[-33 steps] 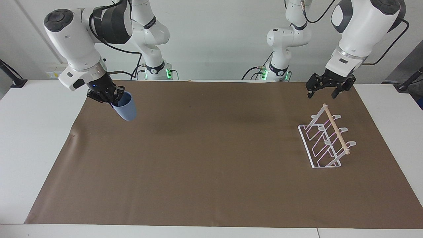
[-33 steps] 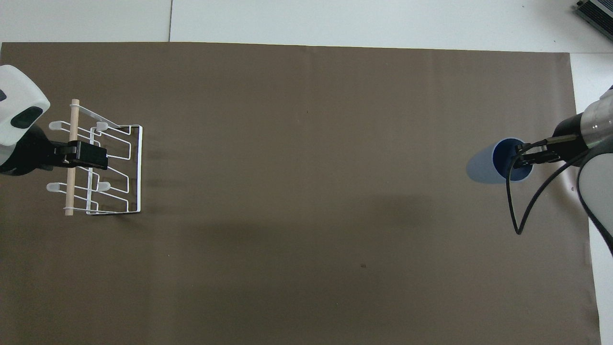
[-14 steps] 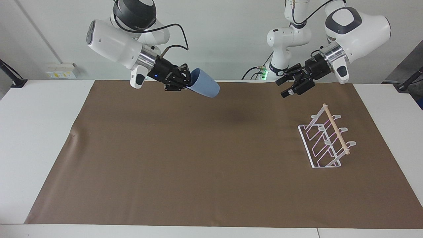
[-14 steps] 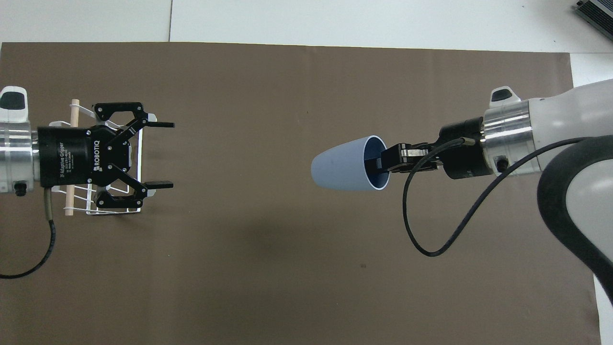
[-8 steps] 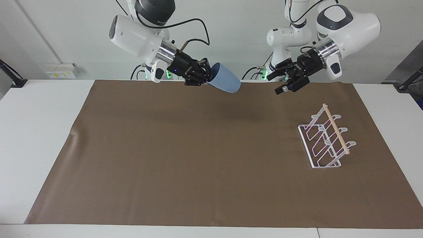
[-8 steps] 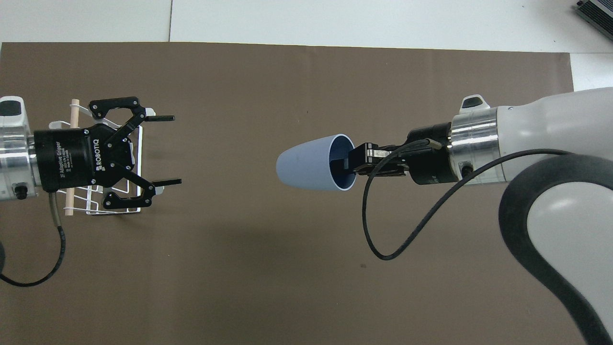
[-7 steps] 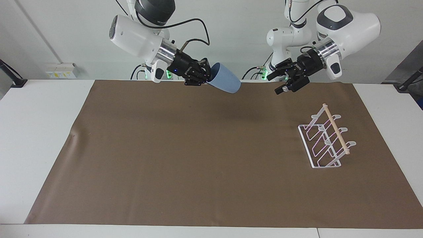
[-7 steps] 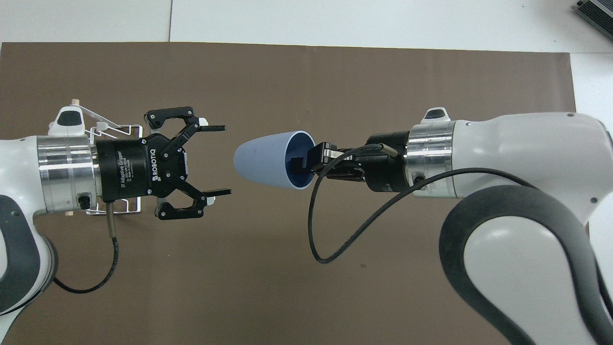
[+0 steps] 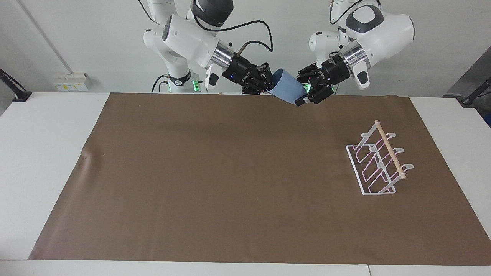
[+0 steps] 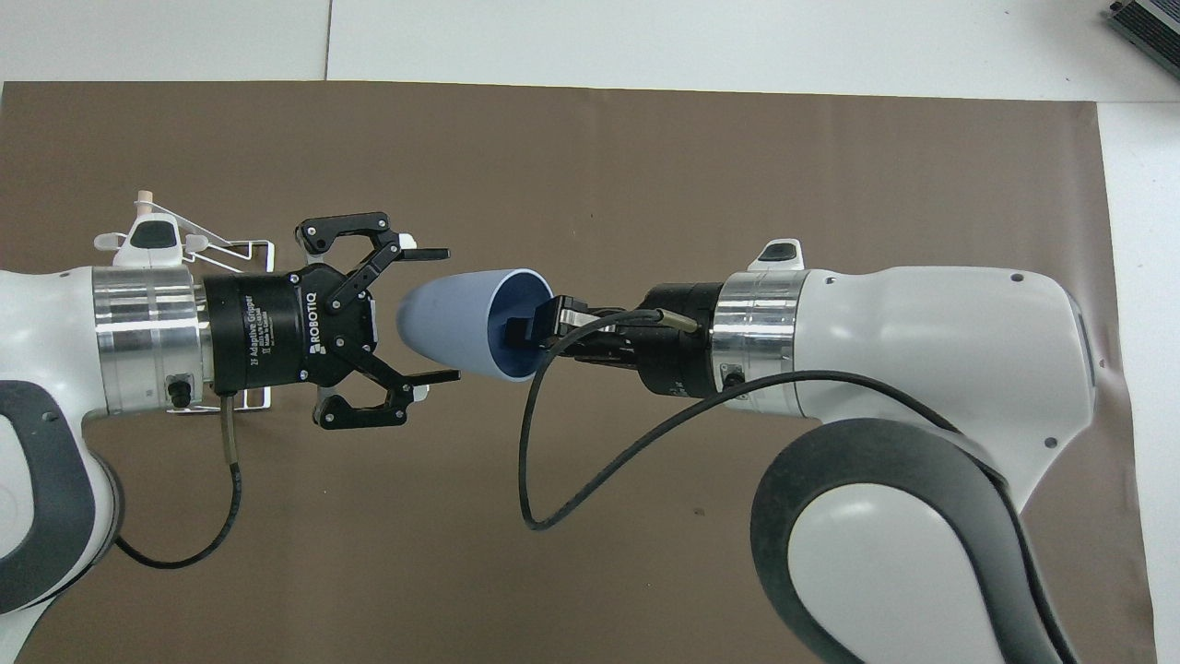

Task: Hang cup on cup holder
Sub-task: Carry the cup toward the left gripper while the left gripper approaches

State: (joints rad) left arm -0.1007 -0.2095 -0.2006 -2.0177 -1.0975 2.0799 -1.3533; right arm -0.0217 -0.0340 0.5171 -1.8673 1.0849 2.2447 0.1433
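My right gripper's finger is blocking the cup's opening (image 10: 520, 319). So next my left gripper takes the cup by the closed end (image 10: 425, 316) to let my right gripper back out before the cup is hung.
The light blue cup (image 9: 285, 91) (image 10: 447, 321) hangs tilted in the air over the middle of the mat, with my right gripper (image 9: 269, 86) (image 10: 524, 328) shut on its rim, one finger inside the mouth. My left gripper (image 9: 306, 96) (image 10: 439, 314) is open, and its fingers straddle the cup's closed end with gaps on both sides. The white wire cup holder (image 9: 378, 165) with a wooden dowel stands on the mat toward the left arm's end. In the overhead view the left arm covers most of the cup holder (image 10: 230, 247).
A brown mat (image 9: 230, 172) covers most of the white table (image 9: 42, 153). Both arms stretch across the mat's edge nearest the robots, and a black cable (image 10: 553, 461) loops below the right wrist.
Both grippers moved toward each other over the middle of the mat. The cup's closed end now sits between the left gripper's open fingers. The right grip on the rim is unchanged.
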